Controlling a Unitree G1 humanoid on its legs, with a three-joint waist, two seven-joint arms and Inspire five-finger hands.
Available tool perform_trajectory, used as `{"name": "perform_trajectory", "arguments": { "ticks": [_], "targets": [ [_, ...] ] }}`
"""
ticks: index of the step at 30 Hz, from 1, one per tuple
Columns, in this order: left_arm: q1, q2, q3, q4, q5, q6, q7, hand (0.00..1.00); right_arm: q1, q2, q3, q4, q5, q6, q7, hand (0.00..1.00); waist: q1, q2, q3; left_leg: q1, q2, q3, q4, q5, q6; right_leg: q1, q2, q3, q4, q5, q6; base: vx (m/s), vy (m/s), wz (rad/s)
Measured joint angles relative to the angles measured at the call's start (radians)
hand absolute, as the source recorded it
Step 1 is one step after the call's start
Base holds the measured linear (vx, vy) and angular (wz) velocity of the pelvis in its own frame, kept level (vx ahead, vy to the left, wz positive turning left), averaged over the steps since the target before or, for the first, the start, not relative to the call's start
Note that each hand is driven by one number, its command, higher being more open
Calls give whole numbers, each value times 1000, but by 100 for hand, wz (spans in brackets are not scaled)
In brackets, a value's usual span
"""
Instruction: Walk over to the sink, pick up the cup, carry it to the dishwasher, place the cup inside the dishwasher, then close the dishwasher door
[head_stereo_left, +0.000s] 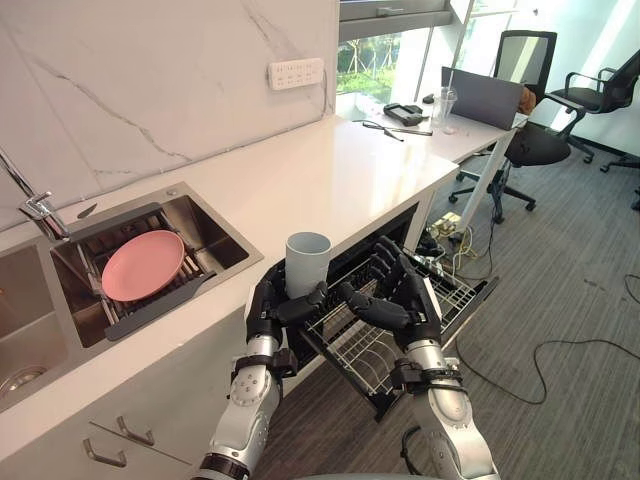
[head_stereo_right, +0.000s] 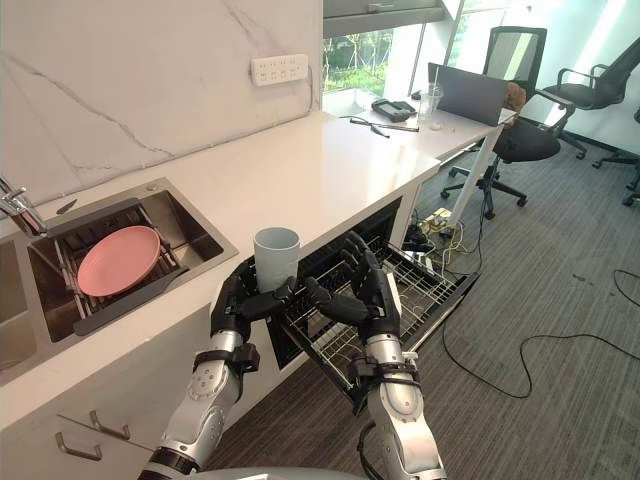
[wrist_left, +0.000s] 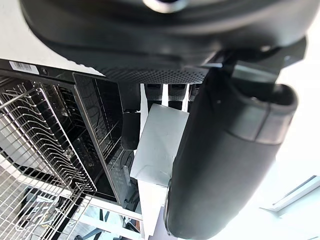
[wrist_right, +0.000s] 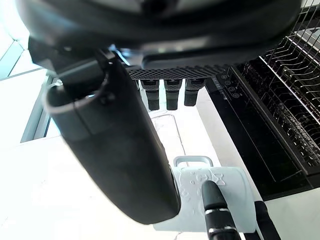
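The pale grey cup (head_stereo_left: 307, 265) will tip onto its side when I lower it onto the wire rack, because the rack has curved wires and open gaps (head_stereo_left: 369, 358).
My left hand (head_stereo_left: 266, 316) is shut on a pale grey cup (head_stereo_left: 307, 262) and holds it upright at the counter's front edge; its thumb crosses the cup's lower front. The cup (wrist_right: 210, 195) has a handle on its far side. It hangs just above the near corner of the wire rack (head_stereo_left: 365, 350), which is pulled out of the open dishwasher (head_stereo_left: 400, 232) under the counter. My right hand (head_stereo_left: 405, 298) hovers over the rack just right of the cup, open with relaxed fingers, its thumb pointing toward the cup. I cannot tell whether the thumb touches it.
A steel sink (head_stereo_left: 215, 218) to the left holds a pink plate (head_stereo_left: 143, 265), with a faucet (head_stereo_left: 35, 205) behind it. The white counter (head_stereo_left: 330, 165) runs to a desk with a laptop (head_stereo_left: 485, 97). Office chairs (head_stereo_left: 530, 100) and floor cables (head_stereo_left: 560, 350) lie on the right.
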Motion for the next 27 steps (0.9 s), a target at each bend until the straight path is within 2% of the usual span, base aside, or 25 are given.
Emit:
{"name": "perform_trajectory", "arguments": {
  "ticks": [8, 16, 27],
  "targets": [
    [-3, -14, -31, -13, 1, 0, -10, 30, 0, 1, 4, 0, 0, 0, 2, 90, 1, 0, 0, 0, -3, -2, 0, 0, 0, 1, -2, -1, 0, -1, 0, 0, 0, 0],
    [-21, -18, -149, -14, 15, 0, -32, 30, 0, 2, 29, 3, 1, -1, 3, 90, 1, 1, 0, 0, -4, -6, 0, 0, 1, 4, -6, -6, -1, -2, 1, 0, 0, 0],
    [-35, 12, -163, -14, 17, 3, -29, 30, -15, -5, 27, 24, 23, -3, -6, 90, 3, 0, 0, -1, 2, -15, 1, 1, 1, 9, -6, -15, -3, -2, 0, 0, 0, 2]
  ]
}}
